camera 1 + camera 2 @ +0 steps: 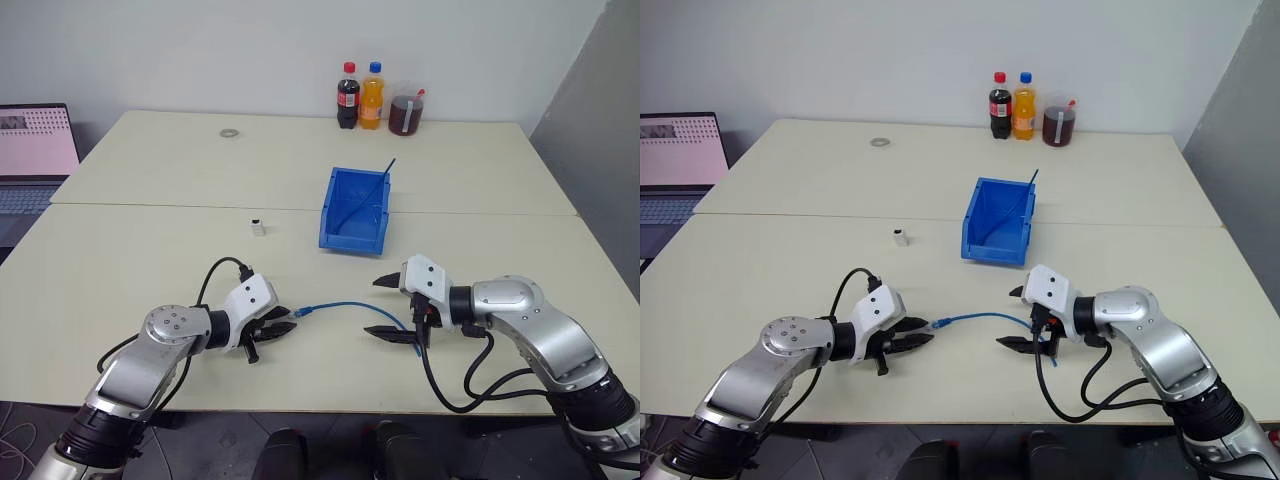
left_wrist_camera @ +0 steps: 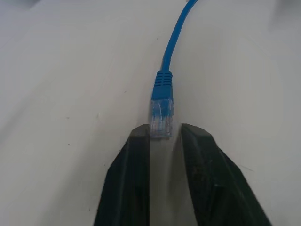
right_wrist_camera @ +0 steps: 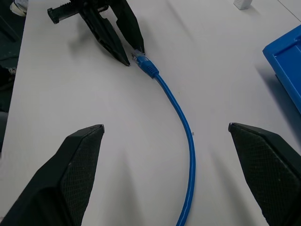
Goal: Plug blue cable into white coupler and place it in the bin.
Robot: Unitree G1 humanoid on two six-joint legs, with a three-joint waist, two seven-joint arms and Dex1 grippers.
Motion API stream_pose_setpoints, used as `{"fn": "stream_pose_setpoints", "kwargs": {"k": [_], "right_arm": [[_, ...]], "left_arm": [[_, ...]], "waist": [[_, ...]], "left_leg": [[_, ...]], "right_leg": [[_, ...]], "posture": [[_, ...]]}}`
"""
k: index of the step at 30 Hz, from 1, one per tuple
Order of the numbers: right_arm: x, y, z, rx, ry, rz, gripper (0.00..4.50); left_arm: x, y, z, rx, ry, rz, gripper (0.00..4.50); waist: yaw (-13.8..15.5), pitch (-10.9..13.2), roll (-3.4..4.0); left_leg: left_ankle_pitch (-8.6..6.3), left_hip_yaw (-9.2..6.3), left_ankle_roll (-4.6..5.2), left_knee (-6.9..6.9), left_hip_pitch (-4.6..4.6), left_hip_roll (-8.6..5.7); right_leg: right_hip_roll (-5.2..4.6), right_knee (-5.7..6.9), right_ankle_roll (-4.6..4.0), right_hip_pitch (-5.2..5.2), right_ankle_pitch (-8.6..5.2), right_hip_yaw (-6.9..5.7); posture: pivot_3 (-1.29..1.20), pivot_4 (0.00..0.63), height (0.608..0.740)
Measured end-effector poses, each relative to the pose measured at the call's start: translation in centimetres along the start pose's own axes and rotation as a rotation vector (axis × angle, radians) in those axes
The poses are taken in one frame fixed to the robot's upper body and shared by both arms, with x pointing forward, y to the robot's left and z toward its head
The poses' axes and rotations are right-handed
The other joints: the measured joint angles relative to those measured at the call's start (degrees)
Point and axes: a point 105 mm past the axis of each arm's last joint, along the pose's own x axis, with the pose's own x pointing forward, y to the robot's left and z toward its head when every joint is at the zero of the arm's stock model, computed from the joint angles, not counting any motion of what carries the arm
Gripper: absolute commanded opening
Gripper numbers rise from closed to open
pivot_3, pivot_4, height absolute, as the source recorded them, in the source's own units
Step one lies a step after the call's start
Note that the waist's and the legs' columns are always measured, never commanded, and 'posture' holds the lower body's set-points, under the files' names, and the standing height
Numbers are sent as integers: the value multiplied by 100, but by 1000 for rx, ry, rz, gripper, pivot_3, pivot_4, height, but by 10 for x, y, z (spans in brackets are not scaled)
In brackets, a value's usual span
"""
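Note:
My left gripper still has to close on the clear plug (image 1: 295,314) that must go into the white coupler, and then my right gripper should grab the blue cable (image 1: 307,310) just behind the plug.
The blue cable (image 1: 345,305) lies in a curve on the table near the front edge. My left gripper (image 1: 288,325) is still slightly open around the clear plug (image 2: 161,117) at the cable's left end, which sits between the fingertips. My right gripper (image 1: 375,306) stands wide open, with its fingers on either side of the cable's other end; in the right wrist view the cable (image 3: 181,113) runs between them. The white coupler (image 1: 259,226) stands alone farther back on the table, left of the bin (image 1: 350,240). The bin sits behind the right gripper.
Two bottles (image 1: 348,97) (image 1: 371,97) and a cup of dark liquid (image 1: 407,113) stand at the table's far edge. A small ring (image 1: 229,131) lies at the far left. A laptop (image 1: 35,150) sits off to the left. A thin blue strand (image 1: 386,172) leans in the bin.

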Motion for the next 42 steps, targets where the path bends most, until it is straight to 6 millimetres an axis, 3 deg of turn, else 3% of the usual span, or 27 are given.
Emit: {"fn": "stream_pose_setpoints", "kwargs": {"k": [1,7,14,19,27,33,42], "right_arm": [[0,1,0,1,-2,3,4500],[-2,12,2,18,-29,41,4500],[-11,12,2,124,-70,21,4500],[-15,26,0,227,-95,53,4500],[-17,42,-2,348,-172,34,4500],[-12,39,2,441,-298,-34,4500],[-6,12,15,669,-518,-124,4500]], "left_arm": [[0,0,0,-2,-1,3,196],[0,1,0,-29,-11,8,190],[0,0,2,-107,-54,-16,190],[6,-9,10,-193,-119,-88,190],[3,-8,54,-251,-269,-178,190],[0,-8,75,-322,-359,-228,190],[-10,-16,81,-429,-405,-319,190]], "waist": [[0,-1,0],[2,-2,0],[4,-1,-1],[10,1,-5],[3,2,-8],[-19,2,-7],[-18,2,-7]], "left_leg": [[0,0,0,0,1,0],[0,-1,0,0,3,1],[0,-1,0,-1,-1,0],[0,-6,0,0,-13,2],[0,-7,0,2,-13,-4],[0,-9,-1,-1,-11,-4],[0,-15,-1,-1,-9,-2]], "right_leg": [[0,0,0,1,0,0],[0,0,1,3,0,0],[0,-3,1,2,0,-3],[-1,-6,2,-4,0,-3],[5,-4,2,-4,0,-9],[9,-5,2,-4,0,-2],[9,-3,1,-4,0,-1]], "posture": [[0,150,740],[0,150,740],[0,150,740],[0,150,740],[0,150,740],[0,150,740],[0,150,740]]}}
